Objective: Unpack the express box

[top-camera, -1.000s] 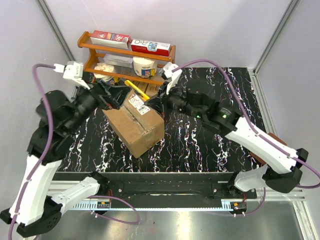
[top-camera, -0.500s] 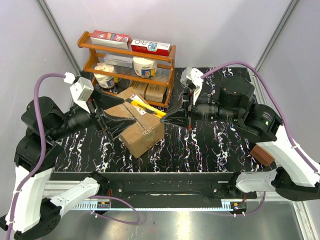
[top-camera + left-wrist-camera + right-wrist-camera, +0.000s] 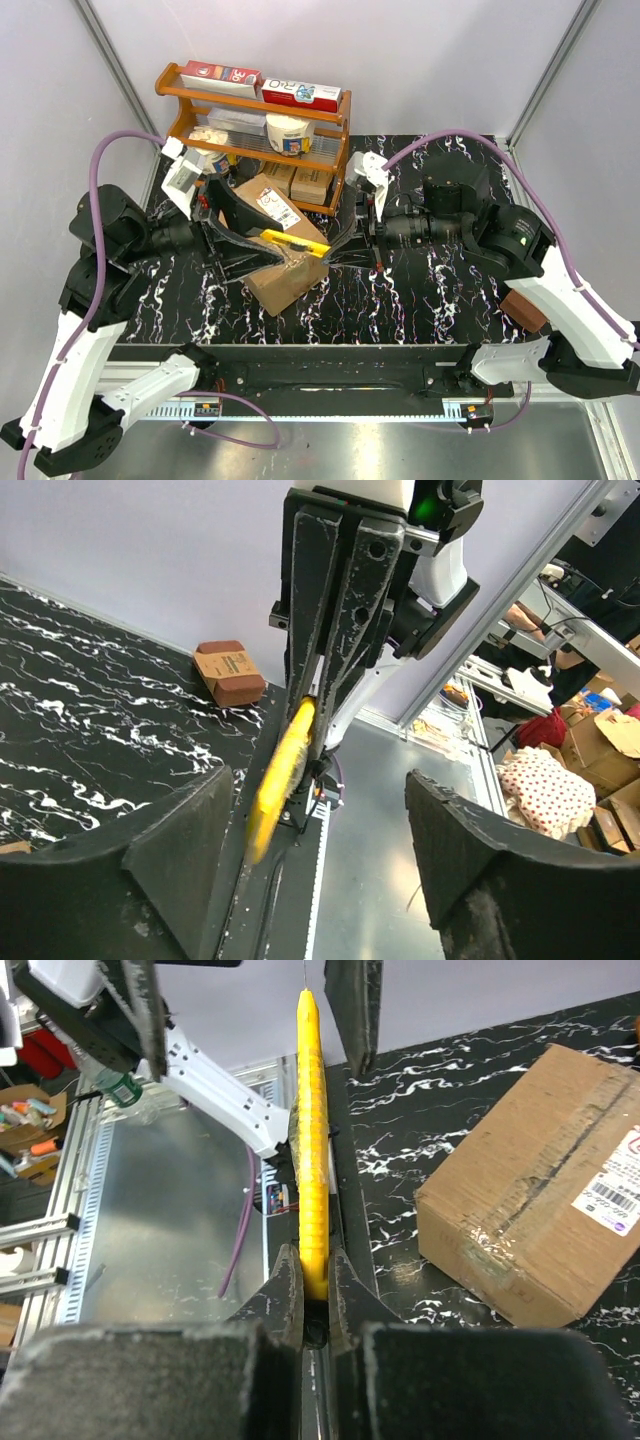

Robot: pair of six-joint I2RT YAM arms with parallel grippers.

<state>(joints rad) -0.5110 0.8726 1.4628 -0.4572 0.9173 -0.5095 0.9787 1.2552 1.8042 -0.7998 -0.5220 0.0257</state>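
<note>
The knife's loose end [image 3: 268, 236] should be steadied by my left gripper while my right gripper takes the knife deeper, because my right gripper holds the knife only [image 3: 322, 250] by its end.
The express box [image 3: 290, 275] is a brown carton with a white label and clear tape, lying left of centre on the table. It shows taped shut in the right wrist view [image 3: 530, 1190]. My right gripper [image 3: 333, 253] is shut on one end of a yellow utility knife [image 3: 297, 243] and holds it level over the box; the grip is plain in the right wrist view [image 3: 314, 1278]. My left gripper [image 3: 270, 250] is open, with its fingers either side of the knife's free end [image 3: 282, 765]. The jaws stand wide apart in the left wrist view [image 3: 315, 815].
A wooden shelf [image 3: 255, 120] at the back holds flat red-and-white boxes, a tub and small tan cartons. A small brown block [image 3: 525, 305] lies at the table's right edge. The box sits just in front of the shelf.
My right gripper has drawn back toward the table's middle and raised the knife over the box. My left gripper has swung in, open, around the knife's free end.
</note>
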